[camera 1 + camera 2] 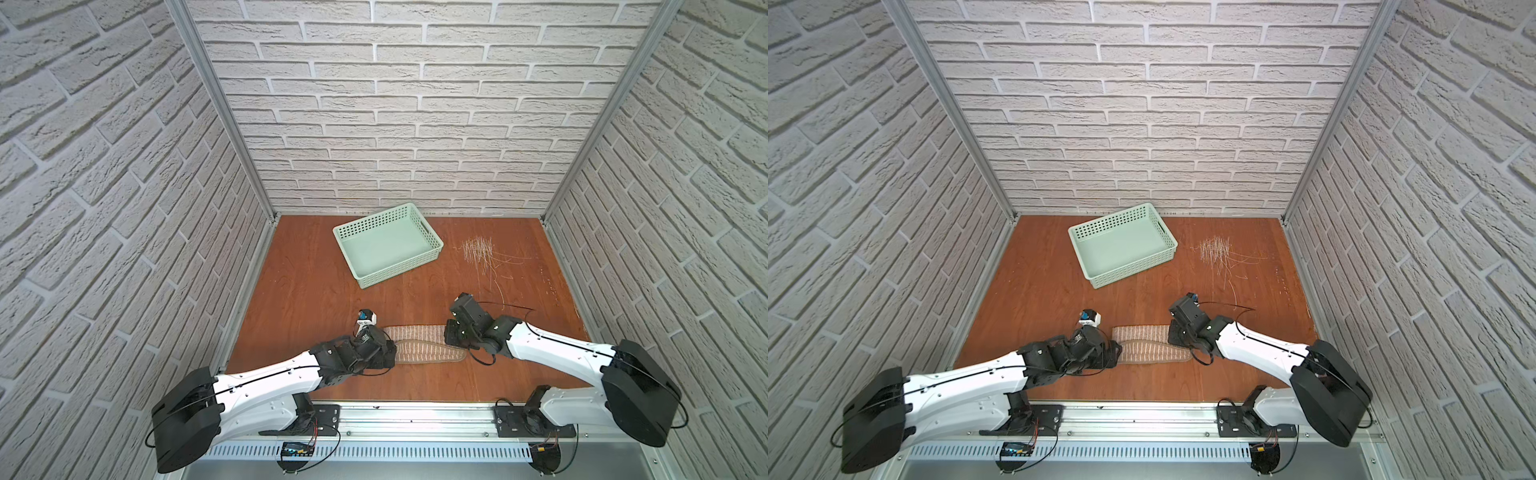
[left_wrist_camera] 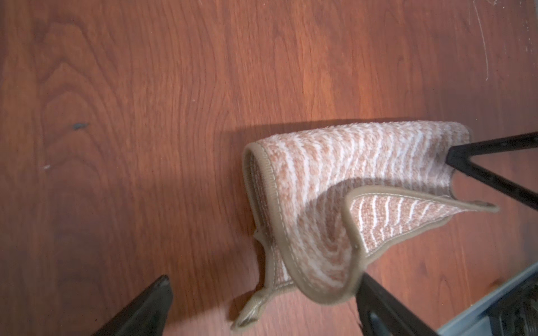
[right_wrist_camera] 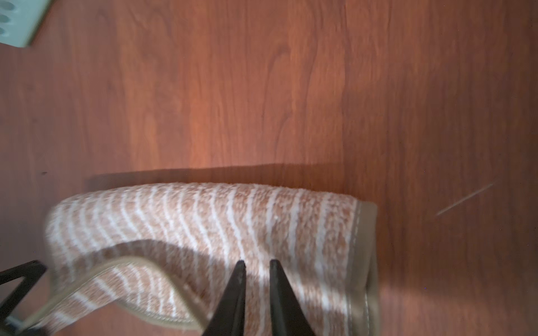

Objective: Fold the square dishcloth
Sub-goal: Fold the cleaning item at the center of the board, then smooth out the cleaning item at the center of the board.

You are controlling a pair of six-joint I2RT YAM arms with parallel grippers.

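Observation:
The dishcloth's upper edge [image 1: 426, 342] curls up before it gets to the lower hem. Next, my left gripper moves back first and then pinches the dishcloth's upper corner [image 2: 326, 293] close to the loop.
The square dishcloth [image 1: 419, 345] [image 1: 1150, 343], striped tan-pink and cream with brownish edging, lies doubled over on the wooden table near the front, between both arms. Its upper layer [image 2: 407, 212] curls up along one edge, and its corner loop [image 2: 250, 314] rests on the wood. My left gripper [image 1: 390, 353] [image 2: 265, 279] is at the cloth's left end, open wide, and the cloth's hem brushes one finger [image 2: 375, 302]. My right gripper [image 1: 451, 336] [image 3: 256, 263] hovers over the cloth's right end [image 3: 203, 221]. A narrow gap separates its jaws and nothing is pinched.
A mint-green perforated basket [image 1: 430, 237] [image 1: 1133, 270] stands empty at the back middle of the table, its corner [image 3: 14, 23] showing in the right wrist view. Pale scratches [image 1: 478, 249] mark the wood to its right. A metal rail [image 1: 415, 419] runs along the front edge.

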